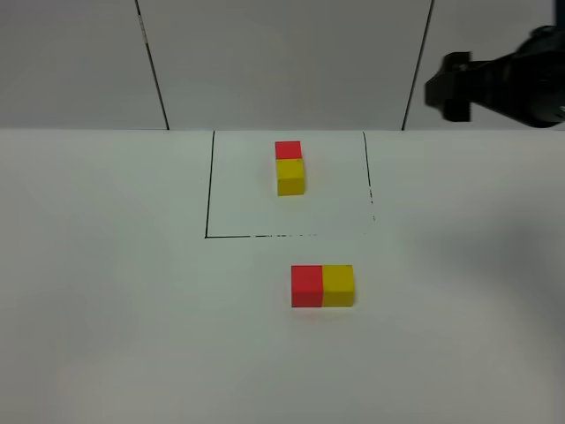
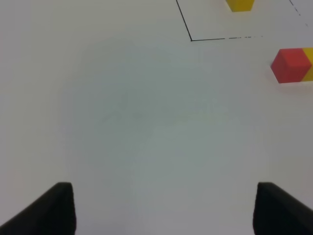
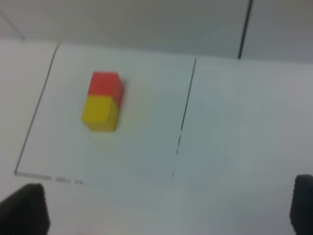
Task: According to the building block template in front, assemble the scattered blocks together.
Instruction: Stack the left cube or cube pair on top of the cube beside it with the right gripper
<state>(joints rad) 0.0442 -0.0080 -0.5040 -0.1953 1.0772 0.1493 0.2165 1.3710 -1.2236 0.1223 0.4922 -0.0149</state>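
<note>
My right gripper is about to realign the red and yellow blocks, which lie crosswise to the template's row [image 1: 290,168]. It should turn its wrist and come down over the pair [image 1: 322,285].
The building block template [image 1: 289,168] is a red cube and a yellow cube joined in a row inside a black-lined frame at the back of the table. It also shows in the right wrist view [image 3: 102,100]. The scattered red block [image 1: 306,285] and yellow block [image 1: 338,284] sit side by side and touching, in front of the frame. The red block [image 2: 291,64] shows at the edge of the left wrist view. My left gripper [image 2: 164,215] is open and empty over bare table, away from the blocks. My right gripper [image 3: 164,210] is open and empty, high up to the right of the frame.
The right arm [image 1: 499,84] hangs dark at the upper right of the high view. The drawn black frame [image 1: 208,185] lies flat on the white table. A grey panelled wall stands behind the table.
</note>
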